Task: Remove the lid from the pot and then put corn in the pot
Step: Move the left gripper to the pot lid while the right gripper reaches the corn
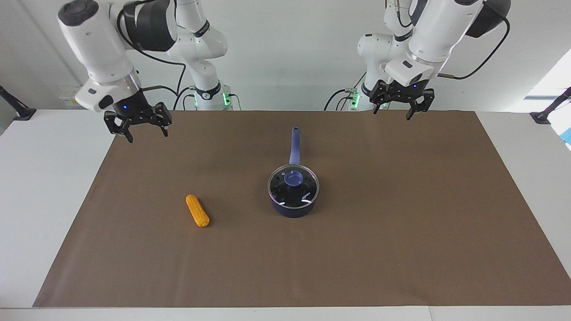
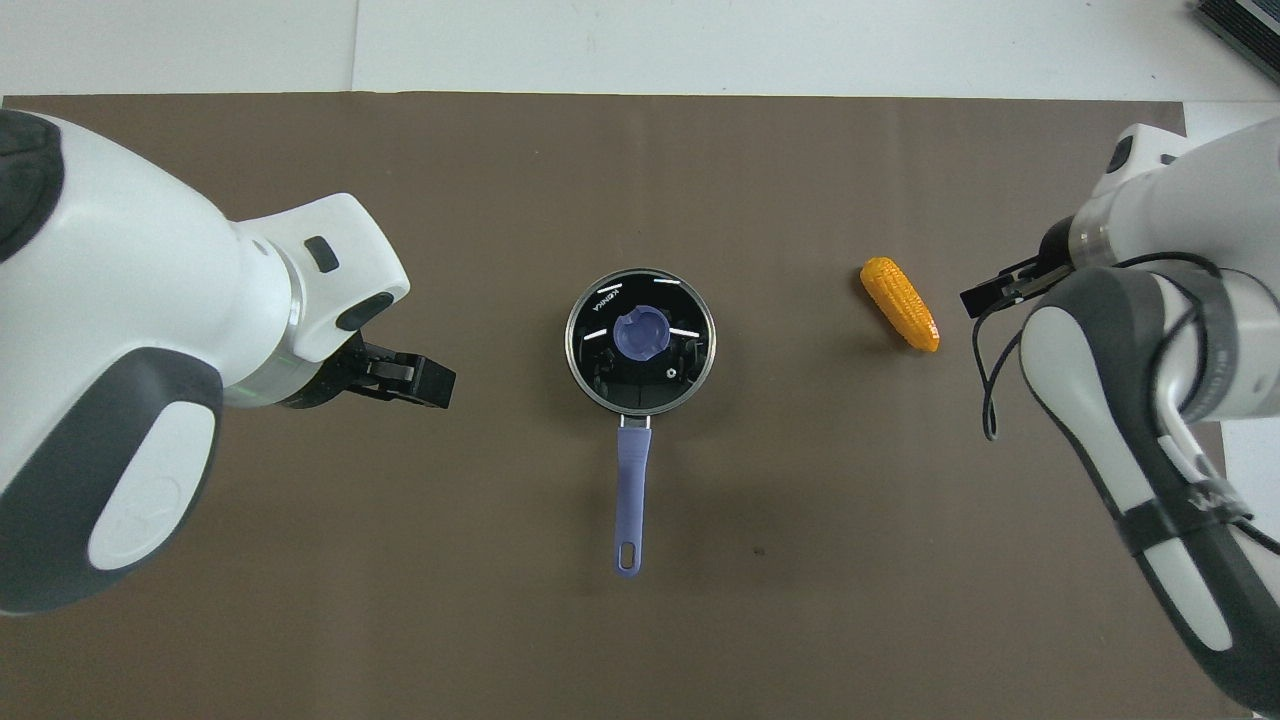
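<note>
My right gripper's fingers open across the corn's narrow width (image 1: 198,211), and the pot stands well clear. My right gripper should keep lowering toward the corn (image 2: 900,304) until its fingers are on both sides of it.
The navy pot (image 1: 292,206) (image 2: 592,385) stands mid-mat, its long blue handle (image 1: 295,145) (image 2: 631,500) pointing toward the robots. On it sits the clear glass lid (image 1: 308,189) (image 2: 685,365) with a blue knob (image 1: 293,178) (image 2: 640,334). The orange-yellow corn (image 1: 197,210) (image 2: 900,302) lies on the mat toward the right arm's end. My left gripper (image 1: 395,111) (image 2: 430,385) hangs open and empty, high over the mat at the left arm's end. My right gripper (image 1: 147,135) (image 2: 985,295) is also open and empty, raised over the mat at the right arm's end.
A brown mat (image 1: 401,223) (image 2: 800,600) covers most of the white table (image 1: 44,178). A dark device (image 2: 1240,25) sits at the table's corner farthest from the robots, at the right arm's end.
</note>
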`<state>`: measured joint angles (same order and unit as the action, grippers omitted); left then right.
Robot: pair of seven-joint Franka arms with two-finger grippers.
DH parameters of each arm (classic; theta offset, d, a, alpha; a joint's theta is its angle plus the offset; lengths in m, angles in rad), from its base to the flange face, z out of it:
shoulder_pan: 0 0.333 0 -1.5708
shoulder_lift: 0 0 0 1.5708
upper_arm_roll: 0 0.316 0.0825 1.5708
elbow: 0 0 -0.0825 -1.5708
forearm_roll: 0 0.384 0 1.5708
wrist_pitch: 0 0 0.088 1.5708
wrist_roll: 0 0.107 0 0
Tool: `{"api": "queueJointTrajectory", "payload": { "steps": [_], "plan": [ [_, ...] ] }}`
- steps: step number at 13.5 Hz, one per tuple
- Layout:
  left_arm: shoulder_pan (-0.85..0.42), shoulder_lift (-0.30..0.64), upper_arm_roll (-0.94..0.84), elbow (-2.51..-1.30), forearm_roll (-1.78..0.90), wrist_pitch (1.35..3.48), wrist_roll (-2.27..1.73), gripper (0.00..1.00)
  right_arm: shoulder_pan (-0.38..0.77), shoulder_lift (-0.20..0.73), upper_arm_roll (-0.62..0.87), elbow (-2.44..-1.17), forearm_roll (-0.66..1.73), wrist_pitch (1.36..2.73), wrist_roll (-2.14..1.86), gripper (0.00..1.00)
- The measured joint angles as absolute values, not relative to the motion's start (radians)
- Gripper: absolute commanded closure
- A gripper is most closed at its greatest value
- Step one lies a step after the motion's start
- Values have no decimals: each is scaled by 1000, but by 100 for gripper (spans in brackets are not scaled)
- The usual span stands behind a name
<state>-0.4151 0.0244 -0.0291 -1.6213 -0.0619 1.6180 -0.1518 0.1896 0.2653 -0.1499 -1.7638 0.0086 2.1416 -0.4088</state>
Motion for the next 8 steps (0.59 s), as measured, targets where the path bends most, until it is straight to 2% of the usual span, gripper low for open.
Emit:
{"api": "queueJointTrajectory", "payload": {
  "steps": [5,8],
  "plan": [
    [-485,81,-30,-1622,-56,1686,-204,0,208,419,-112,-1761,32,2346,-462,0],
    [-531,131,-30,-1622,-45,1750,-243,0,207,477,-106,-1759,35,2378,-495,0]
  ]
}}
